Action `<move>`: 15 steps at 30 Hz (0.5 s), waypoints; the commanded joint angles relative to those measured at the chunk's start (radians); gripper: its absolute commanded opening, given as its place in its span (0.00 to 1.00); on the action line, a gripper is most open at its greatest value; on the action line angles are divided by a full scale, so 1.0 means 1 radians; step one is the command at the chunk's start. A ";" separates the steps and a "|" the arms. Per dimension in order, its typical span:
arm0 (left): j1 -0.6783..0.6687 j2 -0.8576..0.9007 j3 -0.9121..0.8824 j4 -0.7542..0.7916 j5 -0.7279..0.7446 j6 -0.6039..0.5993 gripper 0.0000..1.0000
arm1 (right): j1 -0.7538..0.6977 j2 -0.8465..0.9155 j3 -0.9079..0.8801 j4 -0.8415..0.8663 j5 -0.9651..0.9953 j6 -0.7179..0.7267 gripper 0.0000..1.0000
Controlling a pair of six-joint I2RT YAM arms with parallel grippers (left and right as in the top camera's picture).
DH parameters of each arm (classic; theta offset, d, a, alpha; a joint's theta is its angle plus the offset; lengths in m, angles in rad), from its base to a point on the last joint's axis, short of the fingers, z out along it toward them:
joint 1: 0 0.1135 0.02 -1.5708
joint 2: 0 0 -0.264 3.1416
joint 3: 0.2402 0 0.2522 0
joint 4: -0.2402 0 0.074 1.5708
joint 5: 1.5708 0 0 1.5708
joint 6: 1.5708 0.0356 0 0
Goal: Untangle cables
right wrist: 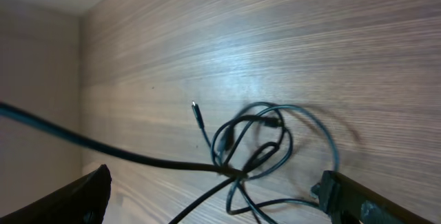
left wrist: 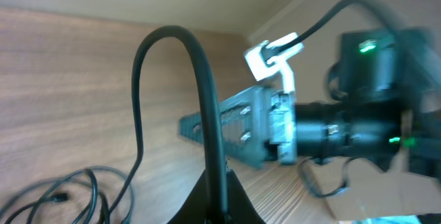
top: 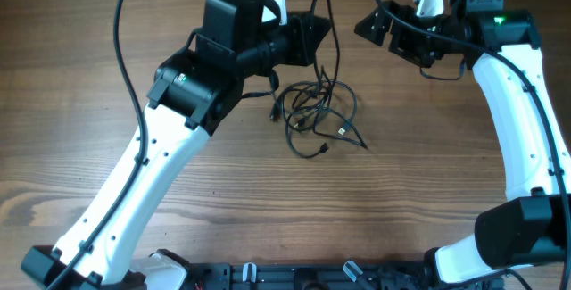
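The piece of cable [top: 335,20] in my left gripper curves down into the tangle [top: 322,78], so next my right gripper takes over the raised piece of cable and pulls it up from its side.
The thin black cables [top: 317,111] lie in a loose tangle on the wooden table, with small plug ends at its lower edge. One strand rises from the tangle and arcs over into my left gripper [top: 314,33]. In the left wrist view my left gripper [left wrist: 220,186] is shut on that strand, and the tangle [left wrist: 62,196] shows at the lower left. My right gripper [top: 373,26] is open and empty, raised to the right of the strand. In the right wrist view its fingers [right wrist: 215,180] are spread wide above the tangle [right wrist: 255,148].
The wooden table [top: 428,174] runs under both arms. The thicker black arm cables [top: 125,49] hang near the left arm and the right arm [top: 393,9]. The right arm's wrist [left wrist: 344,127] shows in the left wrist view.
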 commanded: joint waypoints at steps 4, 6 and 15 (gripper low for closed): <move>-0.001 -0.067 0.094 0.058 0.028 -0.023 0.04 | 0.007 0.011 -0.006 0.012 -0.172 -0.190 0.99; -0.001 -0.068 0.106 0.059 0.028 -0.026 0.04 | 0.007 0.011 -0.006 0.018 -0.170 -0.199 0.99; 0.000 -0.118 0.111 0.132 0.088 -0.079 0.04 | 0.111 0.011 -0.006 0.092 -0.056 -0.187 0.81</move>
